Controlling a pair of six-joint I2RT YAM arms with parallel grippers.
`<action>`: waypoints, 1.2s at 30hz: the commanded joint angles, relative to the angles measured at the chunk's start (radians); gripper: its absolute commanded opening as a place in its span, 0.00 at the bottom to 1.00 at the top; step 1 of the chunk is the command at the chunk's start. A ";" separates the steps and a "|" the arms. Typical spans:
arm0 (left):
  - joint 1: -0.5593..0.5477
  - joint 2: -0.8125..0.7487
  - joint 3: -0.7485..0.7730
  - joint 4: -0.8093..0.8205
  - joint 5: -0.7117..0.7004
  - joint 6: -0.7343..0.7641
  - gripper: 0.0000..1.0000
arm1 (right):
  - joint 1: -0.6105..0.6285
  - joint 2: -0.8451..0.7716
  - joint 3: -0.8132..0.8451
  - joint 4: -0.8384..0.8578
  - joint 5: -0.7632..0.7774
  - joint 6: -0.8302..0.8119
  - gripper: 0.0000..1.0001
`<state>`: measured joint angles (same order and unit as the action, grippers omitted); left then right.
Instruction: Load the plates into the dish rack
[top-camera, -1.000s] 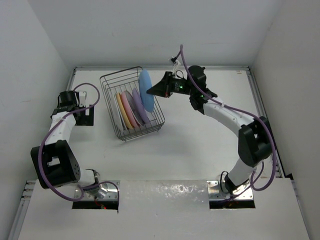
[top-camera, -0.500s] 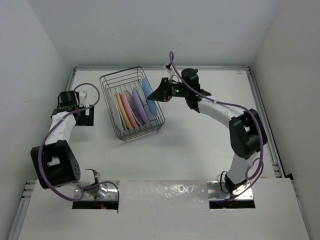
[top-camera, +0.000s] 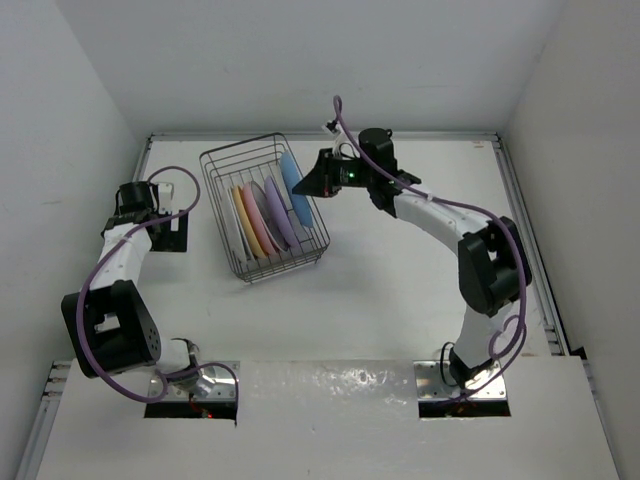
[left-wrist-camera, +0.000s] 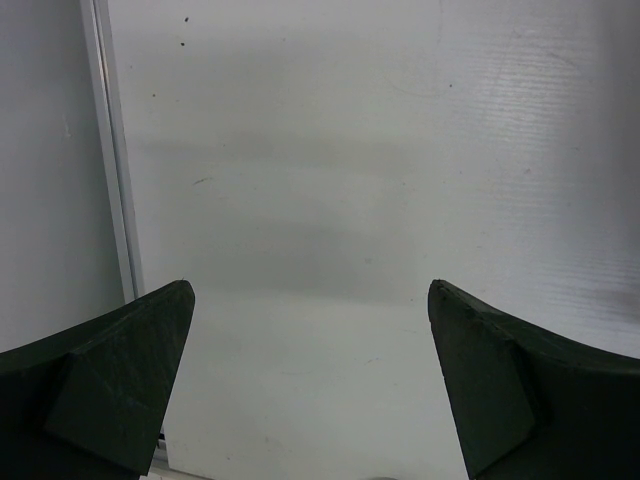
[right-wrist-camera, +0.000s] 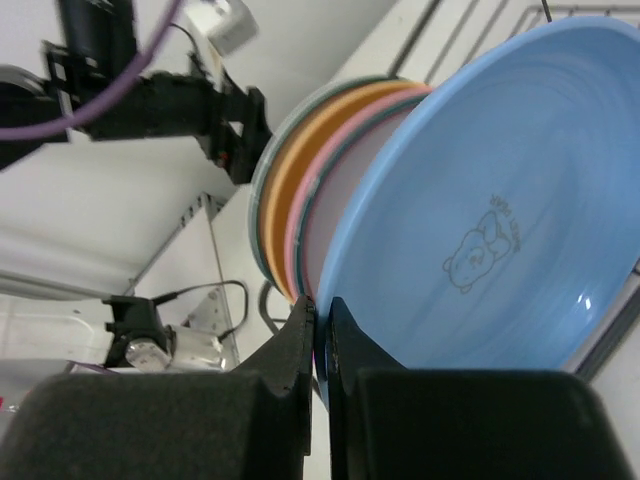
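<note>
The blue plate (top-camera: 294, 182) is high up and farther out than the purple plate, so my right gripper should move it back toward my base and lower it next to the purple plate before opening.
The dark wire dish rack (top-camera: 222, 165) stands at the back left of the table. Several plates stand on edge in it: yellow (top-camera: 241, 224), pink (top-camera: 256, 218), purple (top-camera: 276, 214). My right gripper (top-camera: 309, 183) is shut on the rim of the blue plate (top-camera: 293, 186), which is held high up at the rack's right side, not yet lowered into place. In the right wrist view the blue plate (right-wrist-camera: 480, 240) has a small bear print, with pink (right-wrist-camera: 310, 195) and orange (right-wrist-camera: 280, 170) plates behind it. My left gripper (left-wrist-camera: 310, 375) is open and empty over bare table, just left of the rack.
White walls enclose the table on three sides. A raised rim (top-camera: 520, 215) runs along the table's right edge. The left arm's black gripper (top-camera: 172, 232) sits just left of the rack.
My right gripper has moved left and down with the blue plate, bringing it to the rack's right side, still high up. The left arm has not moved.
</note>
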<state>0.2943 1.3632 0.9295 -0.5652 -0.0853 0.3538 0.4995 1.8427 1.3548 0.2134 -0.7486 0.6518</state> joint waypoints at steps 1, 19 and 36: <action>0.002 -0.015 0.031 0.028 0.005 0.005 1.00 | 0.011 -0.098 0.064 0.087 -0.026 0.038 0.00; 0.000 -0.013 0.043 0.019 0.002 0.011 1.00 | 0.013 -0.040 -0.138 0.371 -0.057 0.247 0.00; 0.002 0.002 0.063 0.019 0.009 0.008 1.00 | 0.040 0.035 -0.065 -0.056 0.048 -0.127 0.11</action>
<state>0.2943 1.3632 0.9466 -0.5686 -0.0853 0.3618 0.5293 1.8530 1.2556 0.2028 -0.7181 0.5900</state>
